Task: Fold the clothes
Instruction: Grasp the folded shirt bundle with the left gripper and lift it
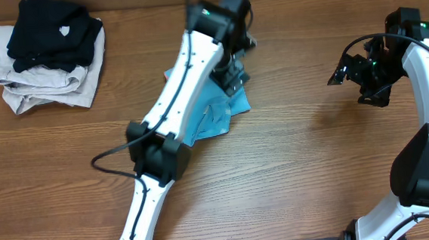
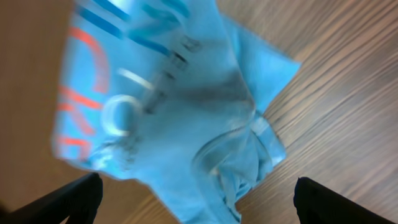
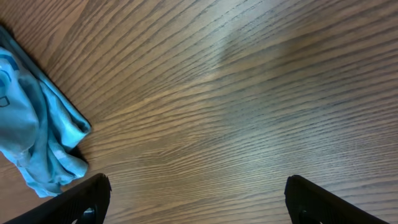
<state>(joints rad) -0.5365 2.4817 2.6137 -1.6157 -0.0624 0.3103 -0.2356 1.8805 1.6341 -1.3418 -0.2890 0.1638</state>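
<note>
The sky-blue T-shirt (image 2: 177, 102) will stay a crumpled bundle when I lift and carry it, because bunched folds (image 2: 235, 155) gather up the cloth's loose layers.
The clothes (image 1: 215, 114), a sky-blue T-shirt, lie crumpled at the table's middle, mostly hidden under my left arm in the overhead view. The left wrist view shows the T-shirt (image 2: 168, 106) close below, with orange and dark-blue lettering and bunched folds. My left gripper (image 2: 199, 202) hangs open just above the cloth, with nothing between its fingers (image 2: 74, 200). My right gripper (image 1: 357, 80) is open over bare wood at the right. In its wrist view the right gripper (image 3: 198, 202) holds nothing and the T-shirt (image 3: 34, 134) lies at the far left.
A black garment (image 1: 49, 33) lies on a beige garment (image 1: 41, 83) at the table's back left corner. The wooden table (image 1: 300, 159) stretches between both arms. The left arm's links (image 1: 164, 150) cross the table's middle diagonally.
</note>
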